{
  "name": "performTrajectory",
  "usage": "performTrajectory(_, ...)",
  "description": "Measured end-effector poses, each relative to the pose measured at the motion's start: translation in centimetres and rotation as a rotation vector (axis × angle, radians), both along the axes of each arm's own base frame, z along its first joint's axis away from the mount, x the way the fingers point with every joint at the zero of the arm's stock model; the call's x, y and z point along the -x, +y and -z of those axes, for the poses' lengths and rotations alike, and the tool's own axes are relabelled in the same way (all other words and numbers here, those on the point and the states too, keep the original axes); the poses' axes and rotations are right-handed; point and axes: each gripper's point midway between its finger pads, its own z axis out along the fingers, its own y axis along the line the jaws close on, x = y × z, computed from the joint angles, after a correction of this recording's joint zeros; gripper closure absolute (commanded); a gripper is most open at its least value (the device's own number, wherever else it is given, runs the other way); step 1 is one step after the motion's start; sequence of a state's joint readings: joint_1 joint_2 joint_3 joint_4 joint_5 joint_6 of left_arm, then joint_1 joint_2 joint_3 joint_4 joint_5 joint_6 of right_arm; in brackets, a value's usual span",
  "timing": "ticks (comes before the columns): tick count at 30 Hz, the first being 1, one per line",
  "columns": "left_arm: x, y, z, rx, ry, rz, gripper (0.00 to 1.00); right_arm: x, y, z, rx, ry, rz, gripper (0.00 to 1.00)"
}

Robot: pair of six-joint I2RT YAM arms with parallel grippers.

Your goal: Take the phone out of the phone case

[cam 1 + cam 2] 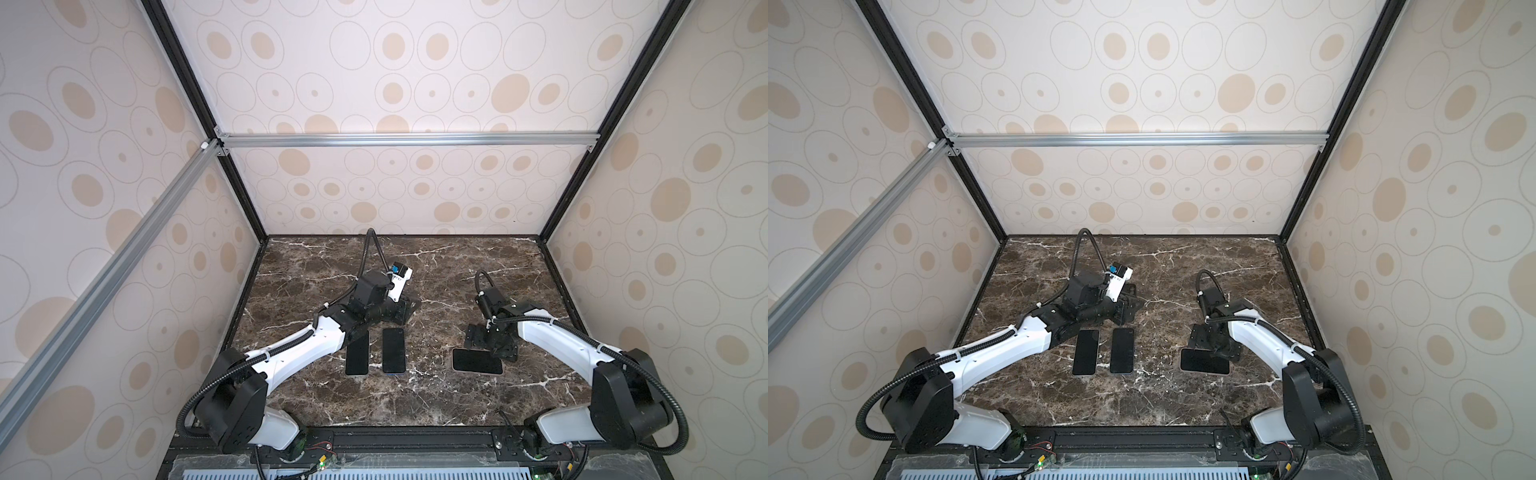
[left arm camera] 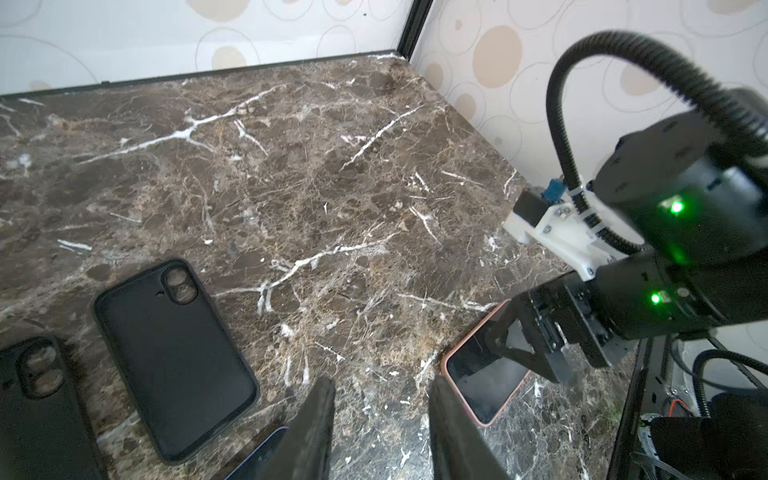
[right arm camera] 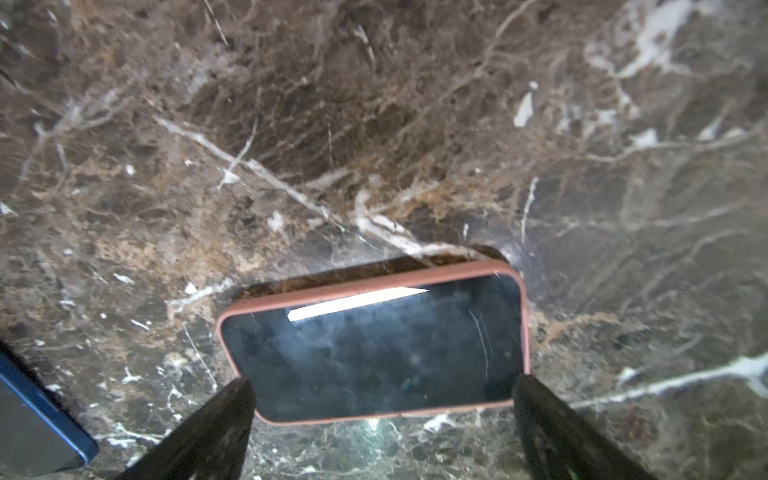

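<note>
The pink phone case [image 3: 372, 348] sits lengthwise across my right gripper's opening, so I should turn it with that gripper and grasp its long edges [image 3: 368, 289] before lifting it.
A phone in a pink phone case [image 3: 374, 345] lies screen up on the marble table, right of the middle in both top views [image 1: 477, 360] [image 1: 1204, 360]. My right gripper [image 3: 384, 384] is open and low over it. Its fingertips [image 3: 245, 395] stand at the two near corners of the phone, one at each end of its near long edge; whether they touch it I cannot tell. The left wrist view shows the same phone [image 2: 482, 378] under that gripper. My left gripper [image 2: 381, 380] is open over bare marble, left of the cased phone [image 1: 405, 311].
Two bare phones lie side by side left of centre, one pale-edged [image 1: 357, 353] and one blue-edged [image 1: 393, 351]. Two empty black cases [image 2: 174, 357] [image 2: 37, 399] lie near my left gripper. Patterned walls close the table's back and sides.
</note>
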State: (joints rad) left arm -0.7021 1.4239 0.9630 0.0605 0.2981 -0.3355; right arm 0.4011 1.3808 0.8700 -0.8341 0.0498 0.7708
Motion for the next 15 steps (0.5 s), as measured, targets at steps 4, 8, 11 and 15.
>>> performTrajectory(4,0.3,-0.6,-0.6,0.020,-0.029,0.017,0.59,2.4,-0.6,0.1,0.012,-0.021,0.091,0.00)
performTrajectory(8,1.1,-1.8,-1.1,0.027,-0.065,0.055,0.56,4.4,-1.1,1.7,-0.023,-0.009,0.167,0.00)
performTrajectory(11,1.9,-2.5,-1.5,0.038,-0.100,0.079,0.51,4.8,-0.6,2.4,-0.063,-0.009,0.193,0.00)
performTrajectory(15,2.3,-2.1,-2.0,0.052,-0.138,0.072,0.47,4.1,0.4,2.8,-0.131,-0.035,0.215,0.00)
